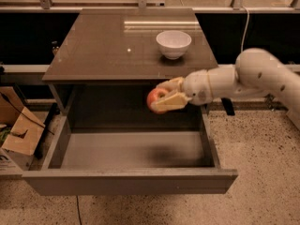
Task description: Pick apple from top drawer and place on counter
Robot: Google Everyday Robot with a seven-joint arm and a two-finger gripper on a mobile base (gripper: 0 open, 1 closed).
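Note:
Next, I lift the apple clear of the counter's edge with my gripper and then carry it over the open counter (116, 54), because the apple hangs below the counter's front edge (145, 80).
My gripper (164, 94) is shut on the apple (154, 98), a small red one with yellowish patches, and holds it in the air above the open top drawer (126, 179), just below the counter's (108, 50) front edge. The cream fingers (171, 101) clamp the apple from above and below. The white arm reaches in from the right. The drawer floor below is bare grey, with the arm's shadow on it.
A white bowl (173, 43) stands on the counter at the back right. Cardboard boxes (16, 132) lie on the floor left of the cabinet. A cable (244, 25) hangs behind at the right. The floor is speckled stone.

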